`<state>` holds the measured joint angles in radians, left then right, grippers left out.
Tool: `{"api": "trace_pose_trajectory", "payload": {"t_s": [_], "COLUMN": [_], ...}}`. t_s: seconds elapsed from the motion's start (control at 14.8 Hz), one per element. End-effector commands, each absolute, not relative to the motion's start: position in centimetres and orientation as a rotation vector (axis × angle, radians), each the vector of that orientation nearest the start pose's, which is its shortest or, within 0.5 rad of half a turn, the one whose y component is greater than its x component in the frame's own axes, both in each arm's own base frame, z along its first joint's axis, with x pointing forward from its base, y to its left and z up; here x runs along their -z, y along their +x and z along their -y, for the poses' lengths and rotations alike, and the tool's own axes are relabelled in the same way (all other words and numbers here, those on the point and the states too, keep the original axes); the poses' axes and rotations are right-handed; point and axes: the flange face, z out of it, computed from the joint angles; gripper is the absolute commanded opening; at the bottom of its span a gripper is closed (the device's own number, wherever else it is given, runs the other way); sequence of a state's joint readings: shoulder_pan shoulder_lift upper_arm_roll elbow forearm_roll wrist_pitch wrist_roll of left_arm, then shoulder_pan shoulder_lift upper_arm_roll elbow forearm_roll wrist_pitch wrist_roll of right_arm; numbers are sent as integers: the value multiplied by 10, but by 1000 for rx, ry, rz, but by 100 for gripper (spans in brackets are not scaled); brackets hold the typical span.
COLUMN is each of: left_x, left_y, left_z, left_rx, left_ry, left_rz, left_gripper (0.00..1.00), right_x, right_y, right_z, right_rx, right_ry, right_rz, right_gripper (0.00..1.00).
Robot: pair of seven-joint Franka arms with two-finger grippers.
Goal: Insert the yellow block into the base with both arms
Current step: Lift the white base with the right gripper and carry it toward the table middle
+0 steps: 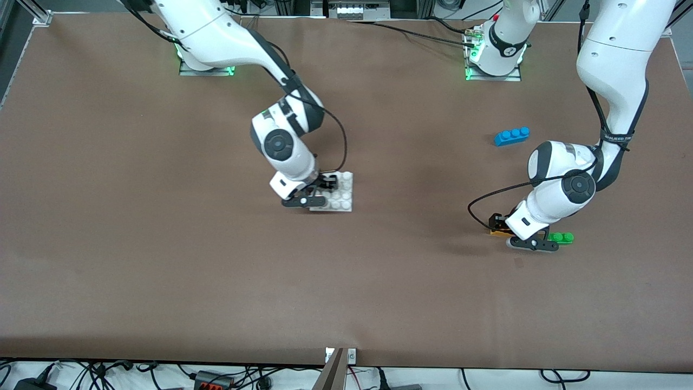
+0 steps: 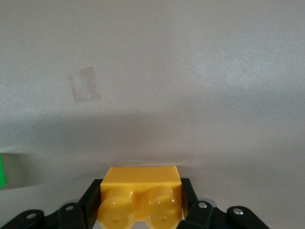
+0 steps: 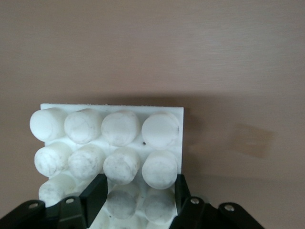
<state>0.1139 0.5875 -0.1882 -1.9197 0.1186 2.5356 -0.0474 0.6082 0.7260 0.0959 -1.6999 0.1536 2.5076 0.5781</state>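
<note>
The robot's right gripper covers the white base's studs (image 1: 344, 195), so it should slide the base closer to the yellow block and move back out of the way before the left gripper puts the block in.
The yellow block (image 1: 498, 233) lies on the brown table toward the left arm's end. My left gripper (image 1: 502, 227) is low over it, shut on it. In the left wrist view the block (image 2: 141, 180) sits between the two black fingers (image 2: 93, 196), studs toward the camera. The white base (image 1: 344, 196) lies near the middle of the table. My right gripper (image 1: 327, 185) is down on the base, shut on it. In the right wrist view one finger (image 3: 97, 192) stands among the studs and the other is on the outer edge of the base (image 3: 109, 109).
A green two-stud brick (image 1: 561, 237) lies right beside the left gripper; its edge shows in the left wrist view (image 2: 2, 170). A blue three-stud brick (image 1: 511, 136) lies farther from the front camera than the yellow block. Brown table lies between the two grippers.
</note>
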Motion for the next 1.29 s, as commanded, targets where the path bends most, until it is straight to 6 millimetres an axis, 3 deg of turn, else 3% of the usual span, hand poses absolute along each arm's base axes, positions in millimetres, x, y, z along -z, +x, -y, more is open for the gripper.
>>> {"api": "trace_pose_trajectory", "payload": {"t_s": [0.0,0.2,0.54,0.74,0.81,0.88,1.08,1.22], "left_x": [-191,-193,-197,-203,-207,-217,-242,-255], "left_y": [633,633,634,634,634,634,633,631], "left_z": [42,47,51,58,61,72,99,128], "left_rx": [80,77,77,31,29,40,-39,-71], "left_ry": [-3161,-3160,-3160,-3165,-3168,-3176,-3189,-3210], "left_rz": [-193,-195,-194,-202,-206,-216,-167,-137], "left_gripper": [68,61,59,59,59,59,57,57], "right_x": [-165,-167,-174,-186,-194,-210,-245,-290], "right_y": [521,506,507,511,512,517,529,542], "right_z": [-478,-498,-504,-506,-508,-511,-501,-482], "right_rx": [-38,-36,-32,-36,-47,-62,-150,-176], "right_ry": [-2937,-2932,-2915,-2900,-2907,-2908,-2948,-2960], "right_rz": [-48,-24,-28,-45,-34,-29,-25,-40], "right_gripper": [59,59,61,82,95,99,100,100]}}
